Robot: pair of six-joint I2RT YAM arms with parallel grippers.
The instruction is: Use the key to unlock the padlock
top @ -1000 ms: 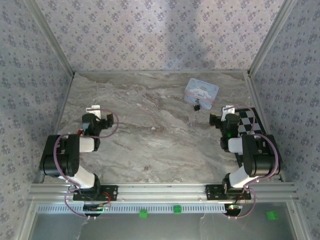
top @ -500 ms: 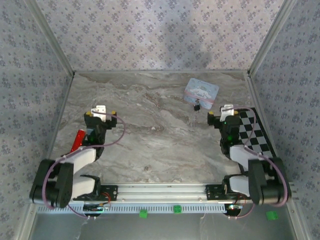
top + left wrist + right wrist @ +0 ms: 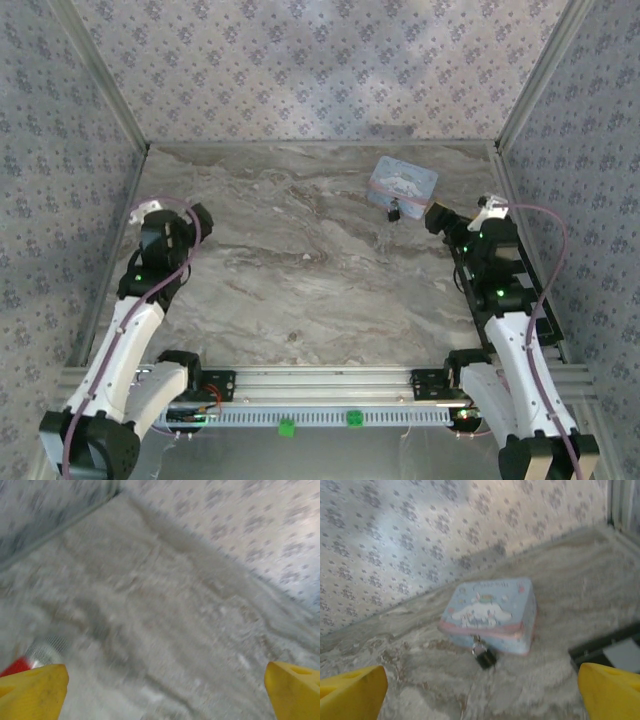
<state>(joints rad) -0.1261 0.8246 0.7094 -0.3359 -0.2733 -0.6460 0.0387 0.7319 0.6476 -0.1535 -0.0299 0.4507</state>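
The red piece [image 3: 31, 659] beside my left gripper is a microphone, so my left gripper should move back while my right gripper takes the key near the front edge.
The padlock [image 3: 394, 210] is a tiny black block with a silver shackle, hanging on the front clasp of a pale blue, pink-rimmed cartoon tin [image 3: 403, 181] at the back right. My right gripper [image 3: 438, 218] is just right of it and apart from it, facing it. In the right wrist view the padlock [image 3: 486, 657] lies ahead of the open right gripper [image 3: 482, 692], whose jaws hold nothing. A red microphone with a silver end [image 3: 31, 658] lies by the left yellow finger [image 3: 32, 692] of my open left gripper [image 3: 165, 692]. The left gripper [image 3: 195, 220] is at mid left.
The marble tabletop [image 3: 310, 280] is boxed in by patterned walls [image 3: 300, 70] at the back and on both sides. A black-and-white checker panel [image 3: 615, 652] lies at the right edge beside the tin. The left wrist view is blurred by motion.
Both arms have unfolded from a tucked pose and stretched forward. The right gripper has swung toward the tin and padlock; the left arm now covers the red microphone in the top view.
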